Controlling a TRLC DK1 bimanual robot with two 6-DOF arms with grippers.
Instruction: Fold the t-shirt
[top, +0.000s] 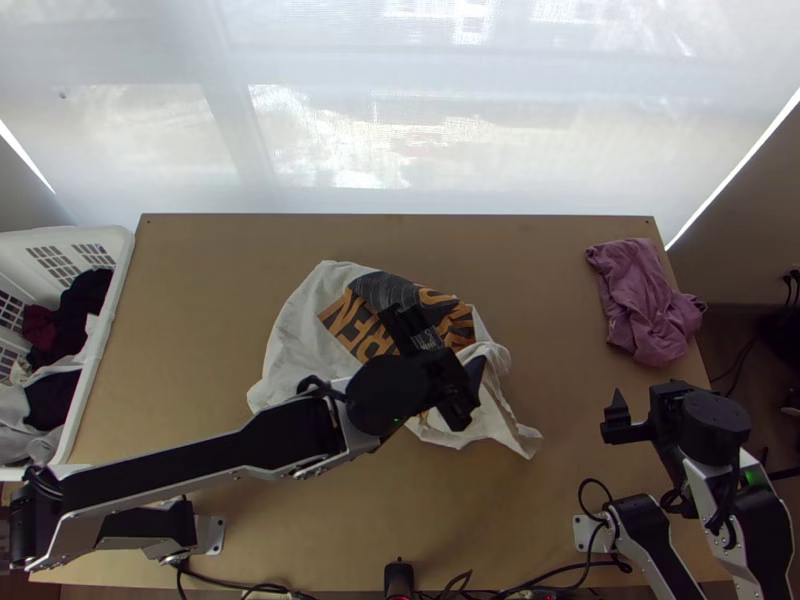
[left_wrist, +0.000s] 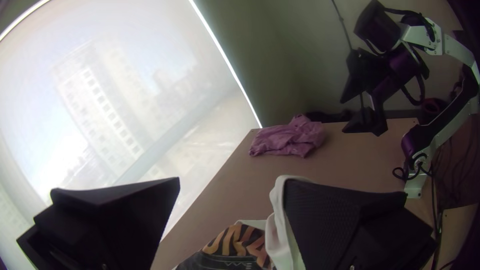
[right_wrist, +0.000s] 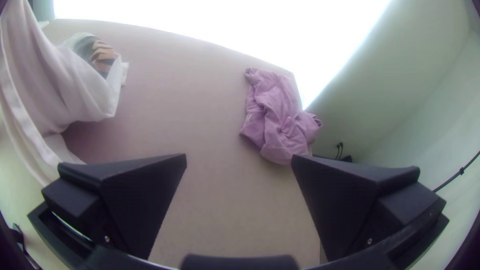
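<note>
The orange print breaks off at the bunched folds of the t-shirt, so the white t-shirt (top: 298, 335) will spread open and reveal more hidden print when the robot lifts and stretches it.
The white t-shirt (top: 298, 325), with its dark and orange print (top: 350, 325), lies loosely bunched in mid-table. Over its right half is my left gripper (top: 443, 350). In the left wrist view the left gripper (left_wrist: 231, 215) has its fingers wide apart, and white fabric (left_wrist: 285, 235) rises along the inner side of one finger. Right of the shirt, apart from it, my right gripper (top: 612, 415) hangs open. Between the spread fingers of the right gripper (right_wrist: 239, 162) is bare air; raised white folds of the shirt (right_wrist: 75, 90) show off to one side.
A crumpled purple cloth (top: 648, 302) lies at the table's right far side. The white laundry basket (top: 104, 330) with clothes stands at the left edge. Bare wooden tabletop (top: 550, 300) lies between shirt and purple cloth. Cables (top: 540, 580) run along the near edge.
</note>
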